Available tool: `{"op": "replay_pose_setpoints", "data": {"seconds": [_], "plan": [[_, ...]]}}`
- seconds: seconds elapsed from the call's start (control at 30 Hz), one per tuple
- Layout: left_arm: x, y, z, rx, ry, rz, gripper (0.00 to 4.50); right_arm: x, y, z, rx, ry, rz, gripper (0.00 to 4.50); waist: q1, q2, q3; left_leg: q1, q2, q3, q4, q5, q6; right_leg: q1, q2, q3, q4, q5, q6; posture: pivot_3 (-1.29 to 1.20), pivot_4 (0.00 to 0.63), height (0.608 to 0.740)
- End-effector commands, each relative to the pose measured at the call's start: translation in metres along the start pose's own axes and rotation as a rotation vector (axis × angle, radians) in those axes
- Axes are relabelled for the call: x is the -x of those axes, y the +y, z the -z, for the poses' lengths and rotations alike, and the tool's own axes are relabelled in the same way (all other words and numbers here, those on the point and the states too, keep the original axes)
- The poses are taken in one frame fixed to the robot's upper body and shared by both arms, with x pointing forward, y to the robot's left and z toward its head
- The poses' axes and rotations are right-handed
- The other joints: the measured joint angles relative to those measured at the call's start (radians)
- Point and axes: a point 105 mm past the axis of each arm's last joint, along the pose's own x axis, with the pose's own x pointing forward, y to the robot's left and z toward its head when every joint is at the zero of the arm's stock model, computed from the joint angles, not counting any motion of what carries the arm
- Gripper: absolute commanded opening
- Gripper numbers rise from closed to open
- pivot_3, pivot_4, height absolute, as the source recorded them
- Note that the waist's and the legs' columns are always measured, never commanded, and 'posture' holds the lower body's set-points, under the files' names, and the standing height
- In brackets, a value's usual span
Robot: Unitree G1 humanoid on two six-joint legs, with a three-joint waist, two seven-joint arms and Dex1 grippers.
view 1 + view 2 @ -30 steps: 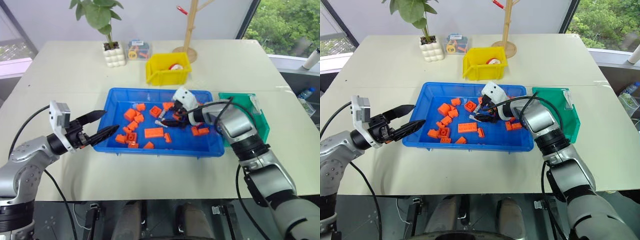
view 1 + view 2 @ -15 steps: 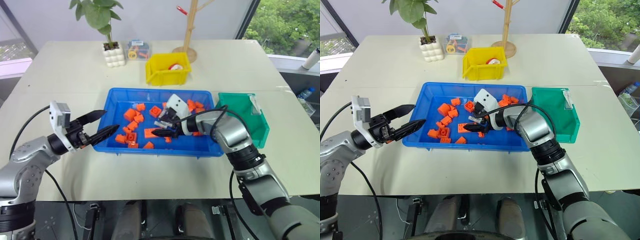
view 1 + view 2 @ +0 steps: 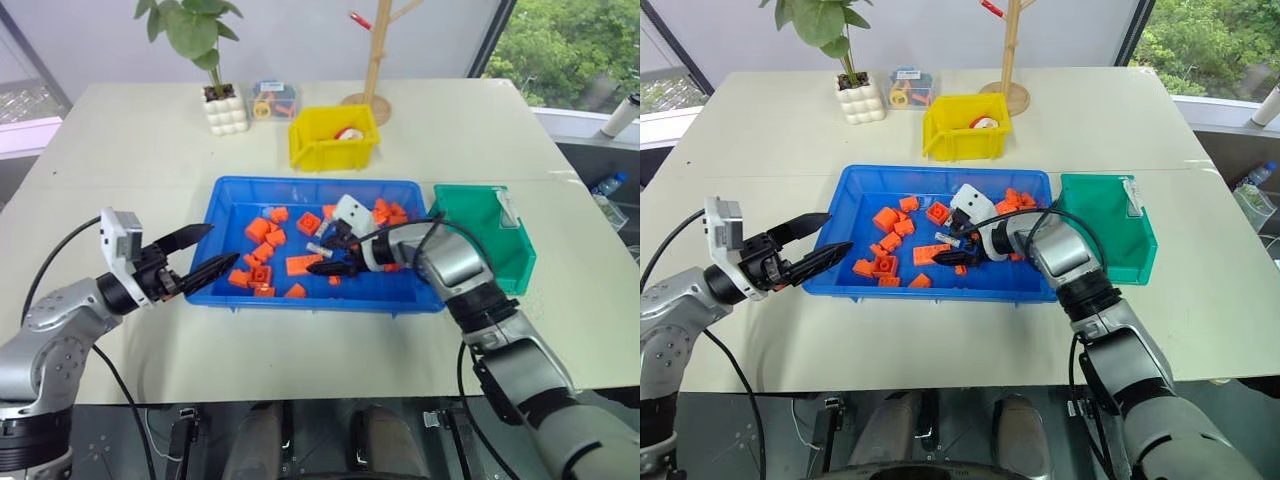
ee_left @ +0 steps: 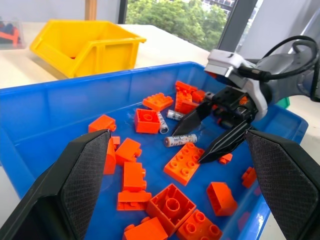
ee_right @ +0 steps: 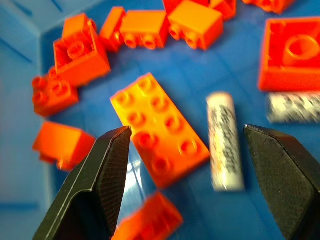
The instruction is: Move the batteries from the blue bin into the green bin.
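Next, my right gripper pushes the long orange brick (image 3: 302, 265) out of the way before taking the battery (image 3: 319, 249), because the brick lies beside the battery within this gripper's open fingers.
The blue bin (image 3: 300, 184) lies mid-table with several orange bricks (image 3: 305, 265) and three silver-grey batteries. One battery (image 4: 180, 140) lies on the bin floor beside a long orange brick (image 5: 160, 127). My right gripper (image 3: 321, 257) is low inside the bin and open, one finger on each side of this battery (image 5: 225, 140), not touching it. Two more batteries (image 4: 175, 115) (image 4: 161, 122) lie just beyond it. My left gripper (image 3: 222, 244) hangs open and holds nothing at the bin's left rim. The green bin (image 3: 490, 240) sits against the blue bin's right end.
A yellow bin (image 3: 335, 140) stands behind the blue bin. Further back are a potted plant (image 3: 225, 100), a small clear box (image 3: 277, 100) and a wooden stand (image 3: 378, 60). Bare tabletop (image 3: 130, 180) stretches on the left and in front.
My right gripper has moved left and lower into the blue bin, turning a little, and now straddles a battery. Its jaws stayed open. The left gripper has not moved.
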Motion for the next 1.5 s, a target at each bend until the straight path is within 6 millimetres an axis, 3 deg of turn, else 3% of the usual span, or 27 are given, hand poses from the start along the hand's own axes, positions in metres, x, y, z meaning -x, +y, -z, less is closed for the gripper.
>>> {"op": "replay_pose_setpoints", "data": {"seconds": [0.03, 0.27, 0.33, 0.53, 1.07, 1.2, 1.4, 1.5], "plan": [[0.003, -0.004, -0.011, -0.048, -0.033, 0.000, 4.50, 0.004, -0.008, -0.001, 0.081, 0.029, 0.026, 3.67, 0.004, 0.000, 0.000, 0.000, 0.000, 0.000, 0.000, 0.000, 0.000, 0.000, 0.000, 0.000, 0.000, 0.000, 0.000, 0.00, 0.150, 0.739], [0.001, -0.005, -0.010, -0.045, -0.036, 0.000, 4.50, 0.004, -0.009, -0.003, 0.114, 0.027, 0.013, 3.67, 0.000, 0.000, 0.000, 0.000, 0.000, 0.000, 0.000, 0.000, 0.000, 0.000, 0.000, 0.000, 0.000, 0.000, 0.000, 0.00, 0.150, 0.739], [0.001, -0.006, -0.010, -0.045, -0.036, 0.002, 4.50, 0.004, -0.009, -0.003, 0.111, 0.025, 0.011, 3.13, 0.000, 0.000, 0.000, 0.000, 0.000, 0.000, 0.000, 0.000, 0.000, 0.000, 0.000, 0.000, 0.000, 0.000, 0.000, 0.00, 0.150, 0.739], [0.001, -0.006, -0.011, -0.045, -0.034, 0.005, 4.50, 0.010, -0.012, -0.005, 0.106, 0.017, 0.015, 0.77, 0.002, -0.001, -0.001, 0.000, 0.000, -0.001, 0.000, 0.000, 0.000, 0.000, 0.000, 0.000, 0.000, 0.000, 0.000, 0.00, 0.150, 0.739], [0.001, -0.006, -0.011, -0.043, -0.038, -0.001, 4.50, 0.010, -0.006, -0.011, 0.103, -0.012, 0.007, 0.77, 0.001, -0.001, -0.001, 0.000, 0.000, 0.000, 0.000, 0.000, 0.000, 0.000, 0.000, 0.000, 0.000, 0.000, 0.000, 0.00, 0.150, 0.739], [0.004, -0.004, -0.012, -0.043, -0.032, -0.004, 4.50, 0.016, -0.011, -0.026, 0.127, -0.046, 0.044, 0.77, 0.001, -0.001, -0.001, 0.000, 0.000, 0.000, 0.000, 0.000, 0.000, 0.000, 0.000, 0.000, 0.000, 0.000, 0.000, 0.00, 0.150, 0.739], [0.014, 0.006, -0.015, -0.065, -0.012, -0.038, 4.50, 0.023, 0.000, -0.052, 0.171, -0.106, 0.028, 0.77, 0.000, 0.000, 0.000, 0.000, 0.000, 0.000, 0.000, 0.000, 0.000, 0.000, 0.000, 0.000, 0.000, 0.000, 0.000, 0.00, 0.150, 0.739], [0.015, 0.006, -0.016, -0.067, -0.008, -0.038, 4.50, 0.026, 0.005, -0.065, 0.184, -0.136, 0.035, 1.56, 0.000, 0.000, 0.000, 0.000, 0.000, 0.000, 0.000, 0.000, 0.000, 0.000, 0.000, 0.000, 0.000, 0.000, 0.000, 0.00, 0.150, 0.739]]}}
